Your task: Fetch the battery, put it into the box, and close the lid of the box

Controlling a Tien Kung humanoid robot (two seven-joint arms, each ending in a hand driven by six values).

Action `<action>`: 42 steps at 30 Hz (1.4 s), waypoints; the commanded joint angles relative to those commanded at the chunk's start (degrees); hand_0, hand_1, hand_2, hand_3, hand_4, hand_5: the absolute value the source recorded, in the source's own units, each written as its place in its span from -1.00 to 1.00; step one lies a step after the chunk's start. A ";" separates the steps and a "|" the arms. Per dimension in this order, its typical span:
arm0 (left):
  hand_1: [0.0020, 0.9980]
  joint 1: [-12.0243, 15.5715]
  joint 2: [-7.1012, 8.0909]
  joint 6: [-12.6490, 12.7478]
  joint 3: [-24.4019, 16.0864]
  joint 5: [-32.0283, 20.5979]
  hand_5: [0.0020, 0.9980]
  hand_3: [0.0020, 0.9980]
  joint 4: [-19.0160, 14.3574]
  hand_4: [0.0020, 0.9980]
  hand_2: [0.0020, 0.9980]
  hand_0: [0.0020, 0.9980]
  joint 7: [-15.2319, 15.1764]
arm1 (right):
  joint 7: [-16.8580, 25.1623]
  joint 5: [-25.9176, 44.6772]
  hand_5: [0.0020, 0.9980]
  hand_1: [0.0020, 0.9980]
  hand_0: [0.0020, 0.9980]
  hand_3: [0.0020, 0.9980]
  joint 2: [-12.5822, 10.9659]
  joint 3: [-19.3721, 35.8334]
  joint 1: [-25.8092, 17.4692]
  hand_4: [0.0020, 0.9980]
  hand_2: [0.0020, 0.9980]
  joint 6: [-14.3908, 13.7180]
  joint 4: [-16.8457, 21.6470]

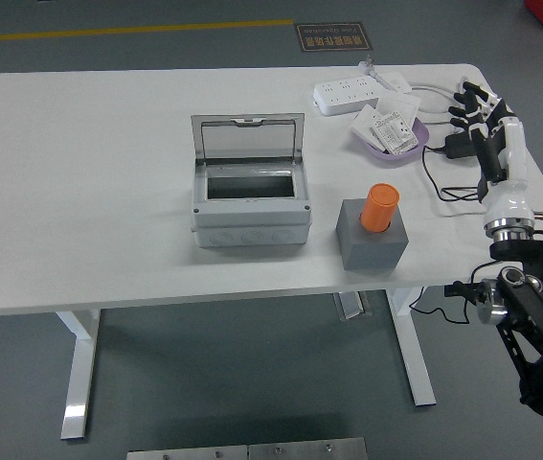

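Observation:
The battery (380, 207) should come loose and the grey block should stay behind when I lift the battery, because the battery's orange side sticks up well above the block's top (354, 226).
An orange cylinder, the battery (380, 208), stands tilted in a grey block holder (372, 237) near the table's front right. To its left sits the grey box (250, 197), its clear lid (248, 141) raised upright at the back and its inside bare. My right hand (472, 110) hovers over the table's right edge, well right of and beyond the battery, fingers spread and holding nothing. The left arm is out of view.
A purple bowl (415, 153) holding white packets sits behind the battery. A white power strip (348, 95) lies at the back with a black adapter and cables (453, 182) running along the right edge. The white table (79, 192) stretches to the left.

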 joint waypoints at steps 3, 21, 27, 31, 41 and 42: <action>0.17 -0.07 -0.01 -0.01 -0.10 0.17 -1.00 0.11 0.00 0.05 0.01 0.15 0.00 | -0.08 0.37 -0.07 0.41 0.23 0.59 0.34 -2.18 0.62 0.69 0.47 0.01 -1.32; 0.17 -0.63 -0.04 0.11 -0.18 1.00 -1.00 0.11 0.00 0.05 0.01 0.15 -0.22 | -1.16 1.97 -0.31 0.48 0.40 0.72 1.97 -12.97 4.88 0.60 0.52 1.94 -8.32; 0.17 -0.69 -0.05 0.23 -0.19 1.17 -1.00 0.11 0.00 0.05 0.01 0.15 -0.34 | -1.53 1.62 -0.30 0.48 0.39 0.72 1.63 -12.92 4.75 0.60 0.51 2.40 -8.66; 0.17 -0.64 -0.05 0.27 -0.20 1.21 -1.00 0.11 0.00 0.05 0.01 0.15 -0.36 | -1.74 1.16 -0.31 0.47 0.40 0.71 1.48 -12.66 4.56 0.60 0.48 2.64 -8.71; 0.17 -0.56 -0.18 0.36 -0.16 1.19 -1.00 0.11 0.00 0.05 0.01 0.15 -0.54 | -1.90 0.84 -0.31 0.46 0.40 0.69 0.80 -12.06 3.88 0.61 0.45 3.05 -8.86; 0.17 -0.55 -0.19 0.38 -0.19 1.23 -1.00 0.11 0.00 0.05 0.01 0.15 -0.54 | -1.88 0.84 -0.31 0.46 0.40 0.69 0.78 -12.09 3.84 0.61 0.45 3.03 -8.89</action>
